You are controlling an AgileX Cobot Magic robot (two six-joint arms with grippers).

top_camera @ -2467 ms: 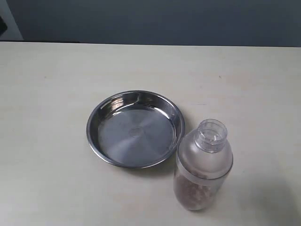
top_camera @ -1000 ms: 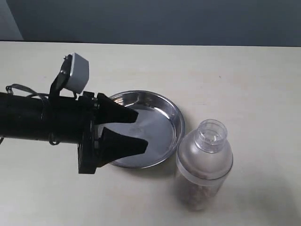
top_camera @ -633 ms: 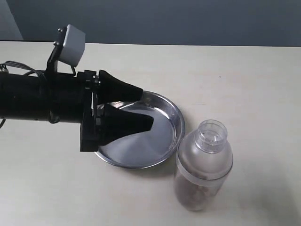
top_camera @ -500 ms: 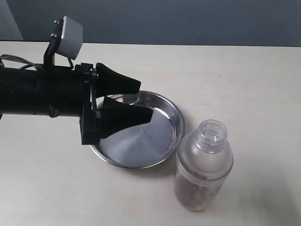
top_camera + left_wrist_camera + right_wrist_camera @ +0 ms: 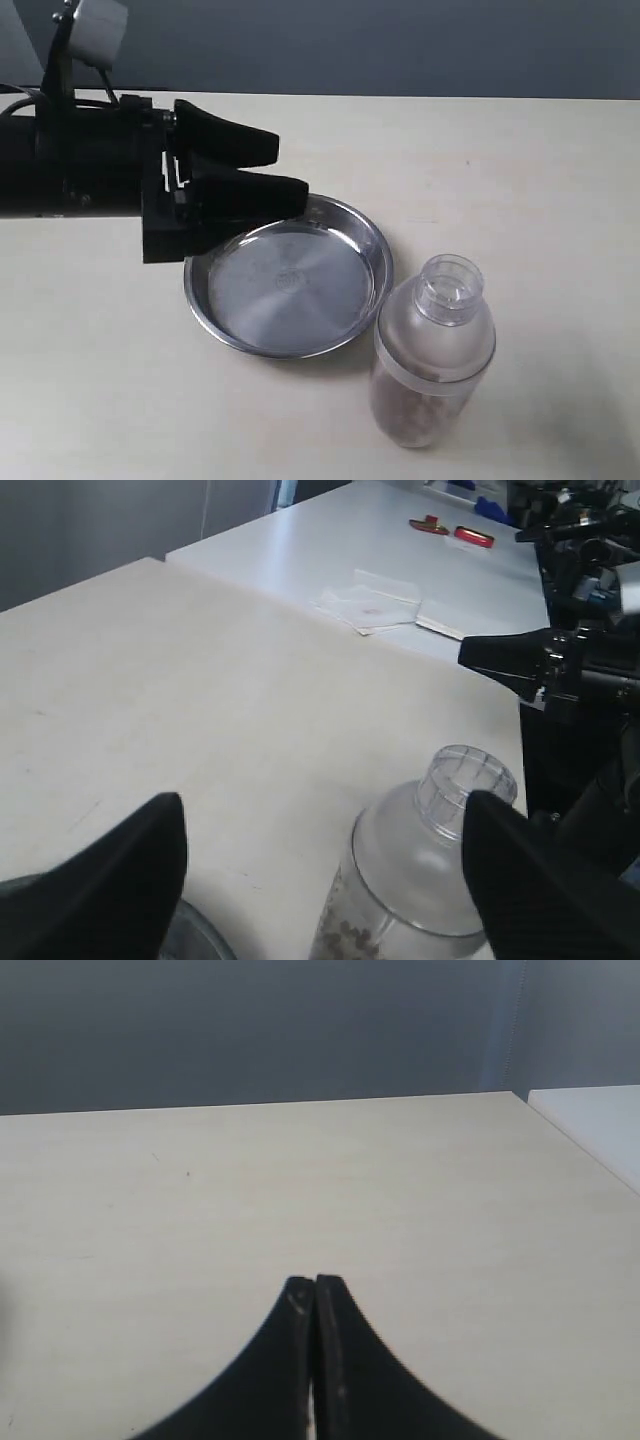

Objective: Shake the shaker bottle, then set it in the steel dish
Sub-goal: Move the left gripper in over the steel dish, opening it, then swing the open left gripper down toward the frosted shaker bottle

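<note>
The steel dish (image 5: 292,280) is between the robot's left gripper and the shaker bottle, so the left gripper should pull back and approach the bottle low around the dish's near rim (image 5: 288,353).
The frosted shaker bottle (image 5: 433,352) stands upright on the table at the front right, brownish-red grains inside, clear cap on top. It also shows in the left wrist view as the shaker bottle (image 5: 415,880), framed between my open fingers but some way off. The steel dish (image 5: 288,275) lies flat just left of the bottle, nothing in it. My left gripper (image 5: 290,168) hovers open over the dish's far left rim, well clear of the bottle. My right gripper (image 5: 315,1282) is shut on nothing over bare table and is out of the exterior view.
The beige table (image 5: 520,170) stretches behind and to the right of the bottle. In the left wrist view another black robot arm (image 5: 570,660) stands past the table's edge, and a white table (image 5: 380,540) with small items lies further off.
My left arm came in from the left, ending lower than it started, its fingers now over the dish's far rim. Bottle and dish have not moved.
</note>
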